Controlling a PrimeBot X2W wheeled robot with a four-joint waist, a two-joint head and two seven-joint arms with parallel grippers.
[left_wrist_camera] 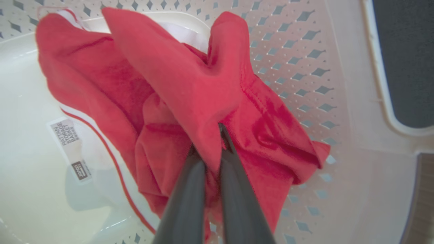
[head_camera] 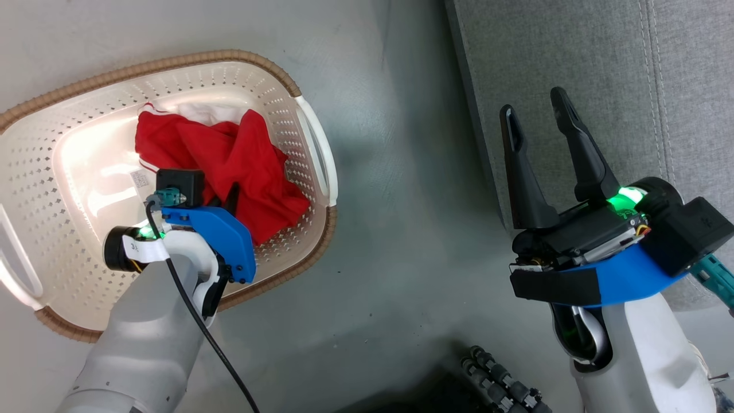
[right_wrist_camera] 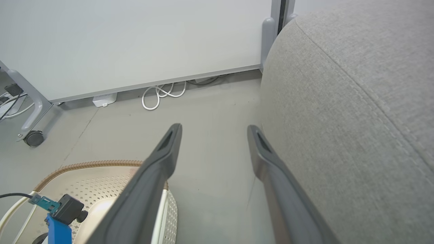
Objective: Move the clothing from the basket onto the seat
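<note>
I expect the clothing (head_camera: 230,162) to pull the white part along, hanging limp below, when I carry it, because white cloth (head_camera: 210,113) shows behind the red folds.
The clothing (head_camera: 229,155) is a crumpled red heap with white trim lying in the right half of the cream basket (head_camera: 246,55) on the floor. My left gripper (head_camera: 229,198) reaches down into the basket, its fingers mostly hidden behind the wrist. In the left wrist view, the left gripper (left_wrist_camera: 208,139) is shut on a raised fold of the clothing (left_wrist_camera: 190,78), with the perforated basket wall (left_wrist_camera: 298,51) behind. My right gripper (head_camera: 533,103) stands open and holds nothing at the front edge of the grey seat (head_camera: 573,57). The right gripper (right_wrist_camera: 213,128) hovers between the basket rim (right_wrist_camera: 95,165) and the seat (right_wrist_camera: 356,118).
Grey floor (head_camera: 401,229) separates the basket from the seat. A dark ribbed tripod-like object (head_camera: 499,384) lies near my base. In the right wrist view, a white panel on a castor (right_wrist_camera: 33,138) stands behind, with a coiled white cable (right_wrist_camera: 162,95) under it.
</note>
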